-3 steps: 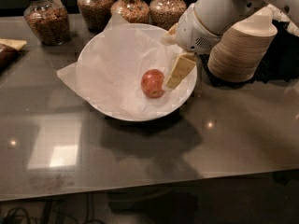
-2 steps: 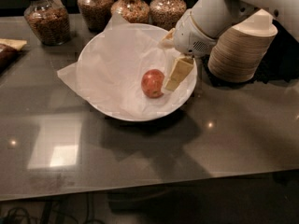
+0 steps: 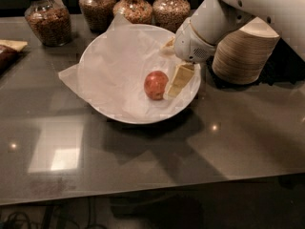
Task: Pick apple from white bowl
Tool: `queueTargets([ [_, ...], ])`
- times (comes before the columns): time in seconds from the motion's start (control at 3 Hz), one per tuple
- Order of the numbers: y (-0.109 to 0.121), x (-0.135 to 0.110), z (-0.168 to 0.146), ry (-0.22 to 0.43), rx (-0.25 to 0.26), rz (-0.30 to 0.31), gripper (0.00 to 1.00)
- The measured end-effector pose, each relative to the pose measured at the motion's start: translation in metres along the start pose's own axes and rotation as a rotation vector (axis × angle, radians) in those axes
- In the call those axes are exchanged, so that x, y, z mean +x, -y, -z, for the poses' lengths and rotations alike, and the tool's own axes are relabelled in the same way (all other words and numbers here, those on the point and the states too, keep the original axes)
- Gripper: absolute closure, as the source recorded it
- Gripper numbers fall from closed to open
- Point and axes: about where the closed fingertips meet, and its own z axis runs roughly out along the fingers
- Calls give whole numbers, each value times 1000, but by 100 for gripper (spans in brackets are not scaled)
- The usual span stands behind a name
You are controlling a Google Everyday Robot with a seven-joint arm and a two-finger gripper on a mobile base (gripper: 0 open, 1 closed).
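I need to move my open gripper over the apple (image 3: 154, 83) before I close it, because one beige finger is against the apple's side (image 3: 163, 85) and the apple is outside the gap between the fingers.
The red-orange apple (image 3: 156, 85) lies right of centre in the large white bowl (image 3: 95, 87), on its crinkled white paper lining. My gripper (image 3: 172, 63) reaches down into the bowl from the upper right, on a white arm. It is open. One beige finger (image 3: 177, 80) stands right beside the apple's right side, touching or nearly touching it. The other finger (image 3: 167, 45) shows near the bowl's far rim. The apple is not between the fingers.
A stack of small beige paper bowls (image 3: 244, 51) stands just right of the white bowl, behind the arm. Several glass jars of grain (image 3: 47, 18) line the back edge. A packet (image 3: 9, 51) lies at the far left. The grey table (image 3: 190, 151) runs to the front.
My gripper has dropped a little and shifted left, bringing the near finger closer to the apple. The apple and bowl have not moved.
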Motion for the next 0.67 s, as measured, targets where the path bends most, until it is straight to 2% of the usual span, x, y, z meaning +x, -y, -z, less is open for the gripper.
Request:
queueTargets([
  [0.67, -1, 1, -12, -3, -21, 4, 21],
])
